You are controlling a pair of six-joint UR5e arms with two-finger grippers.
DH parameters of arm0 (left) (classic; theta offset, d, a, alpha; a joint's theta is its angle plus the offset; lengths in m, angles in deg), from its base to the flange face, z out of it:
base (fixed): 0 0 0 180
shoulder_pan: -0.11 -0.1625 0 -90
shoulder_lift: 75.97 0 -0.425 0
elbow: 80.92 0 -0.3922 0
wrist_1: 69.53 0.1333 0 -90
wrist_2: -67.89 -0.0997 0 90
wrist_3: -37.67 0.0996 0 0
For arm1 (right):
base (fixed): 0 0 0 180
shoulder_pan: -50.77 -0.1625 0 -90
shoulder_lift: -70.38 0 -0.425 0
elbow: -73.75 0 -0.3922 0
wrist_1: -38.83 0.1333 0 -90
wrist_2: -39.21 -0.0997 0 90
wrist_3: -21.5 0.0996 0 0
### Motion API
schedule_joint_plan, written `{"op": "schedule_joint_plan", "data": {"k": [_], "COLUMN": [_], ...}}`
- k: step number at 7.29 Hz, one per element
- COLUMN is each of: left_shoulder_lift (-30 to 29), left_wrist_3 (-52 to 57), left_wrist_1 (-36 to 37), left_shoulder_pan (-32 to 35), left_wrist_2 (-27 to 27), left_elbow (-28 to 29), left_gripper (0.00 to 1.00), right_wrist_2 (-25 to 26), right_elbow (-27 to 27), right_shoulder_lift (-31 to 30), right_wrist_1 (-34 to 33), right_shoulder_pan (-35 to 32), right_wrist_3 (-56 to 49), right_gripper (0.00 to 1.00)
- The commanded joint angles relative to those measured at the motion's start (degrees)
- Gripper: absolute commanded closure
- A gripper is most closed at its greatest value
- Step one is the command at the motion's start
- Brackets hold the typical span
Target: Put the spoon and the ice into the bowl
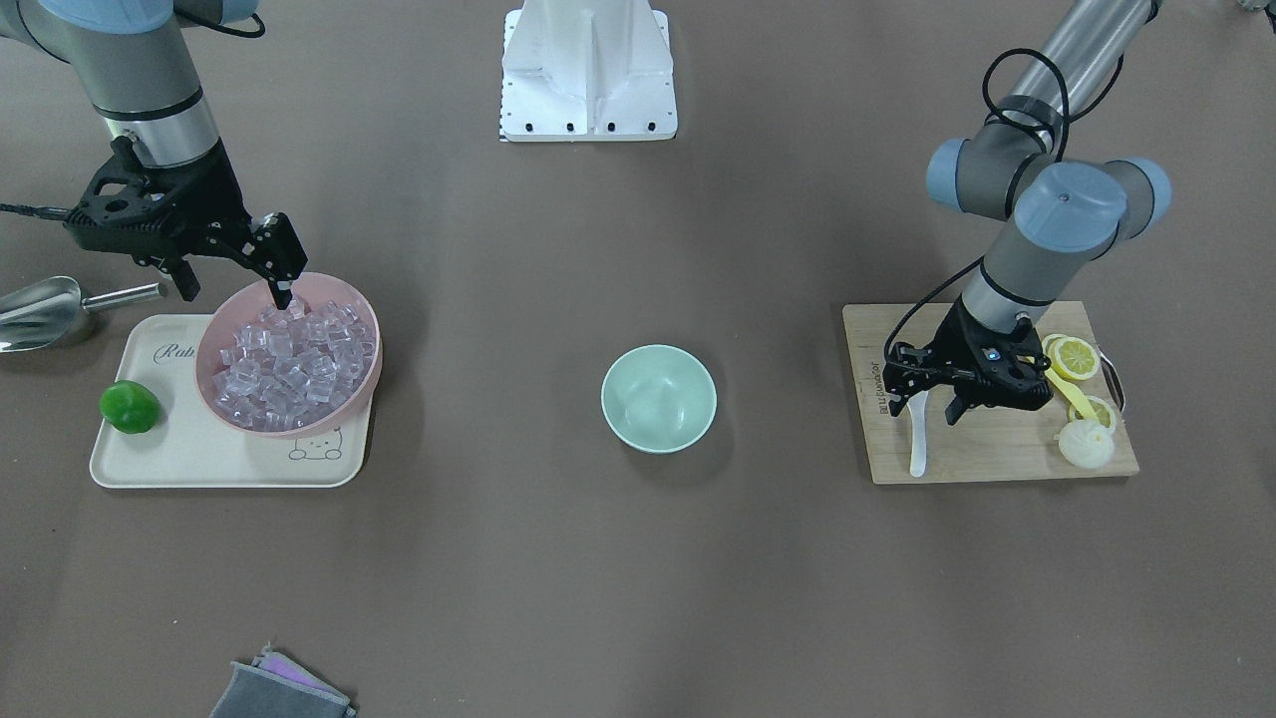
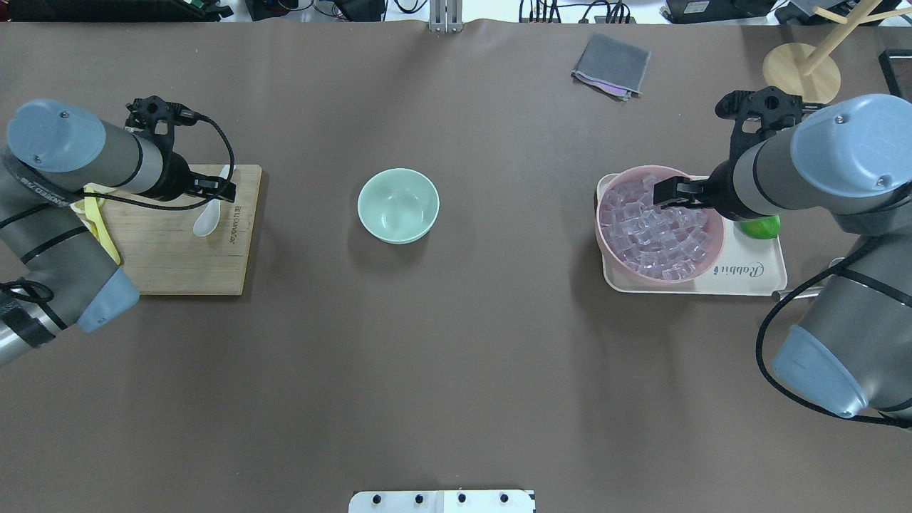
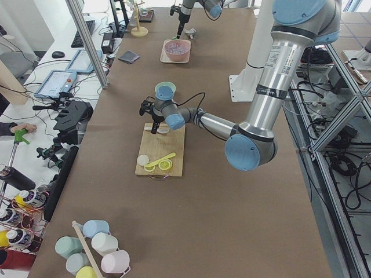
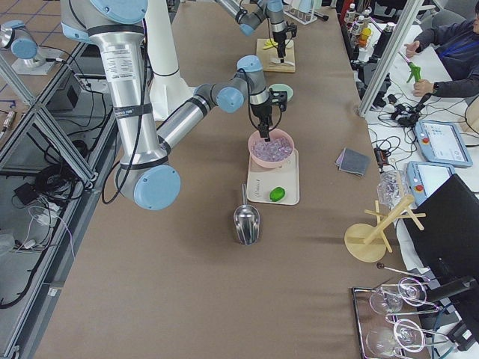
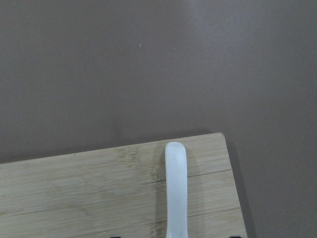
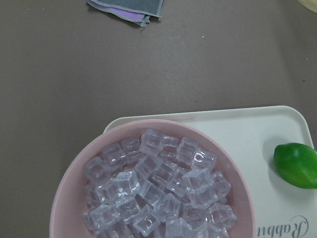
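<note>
My left gripper is leaving the white spoon's visible end [image 1: 918, 441] in sight, and that end stays narrow to its rounded tip [image 1: 917, 471]. I should expect the scoop to be hidden under this gripper when I lift.
The white spoon [image 1: 918, 444] lies on the wooden board [image 1: 997, 454], scoop toward the board's back; it also shows in the overhead view [image 2: 206, 219] and the left wrist view [image 5: 176, 193]. My left gripper [image 1: 932, 407] is open, low over the board, its fingers either side of the spoon's handle. The mint-green bowl [image 1: 658, 397] stands empty at the table's middle. Clear ice cubes [image 1: 289, 364] fill the pink bowl [image 1: 344, 411]. My right gripper [image 1: 234, 291] is open above the pink bowl's back rim, both fingertips clear of the ice.
The pink bowl stands on a cream tray [image 1: 189, 457] with a green lime [image 1: 130, 407]. A metal scoop [image 1: 40, 311] lies beside the tray. Lemon slices [image 1: 1077, 357], a yellow spoon [image 1: 1065, 389] and a pale round thing [image 1: 1085, 444] share the board. A grey cloth [image 2: 611, 65] lies apart.
</note>
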Motion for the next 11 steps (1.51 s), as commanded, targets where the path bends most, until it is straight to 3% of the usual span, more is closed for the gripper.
{"op": "schedule_joint_plan", "data": {"k": [1, 5, 8, 10, 11], "left_shoulder_lift": [-0.2, -0.3, -0.3, -0.3, -1.3], "left_wrist_3": [0.5, 0.7, 0.0, -1.4, -8.9], "left_wrist_1": [-0.4, -0.5, -2.1, -2.0, -2.1], "left_shoulder_pan": [-0.4, -0.7, -0.7, -0.6, -0.7], "left_wrist_2": [-0.4, -0.4, -0.3, -0.1, -0.2], "left_elbow": [0.6, 0.6, 0.1, -3.6, -5.5], "left_gripper": [0.42, 0.64, 1.00, 1.00, 1.00], "right_wrist_2": [0.1, 0.1, 0.1, 0.1, 0.0], "right_elbow": [0.0, 0.0, 0.0, -0.1, -0.7], "right_shoulder_lift": [0.0, -0.1, -0.1, -0.1, -0.1], "right_wrist_1": [0.1, 0.1, 0.1, 0.1, 0.6], "right_shoulder_pan": [0.0, 0.2, 0.2, 0.2, 0.2], "right_wrist_3": [0.0, 0.0, -0.1, -0.1, -0.3], "right_gripper": [0.00, 0.00, 0.00, 0.00, 0.00]}}
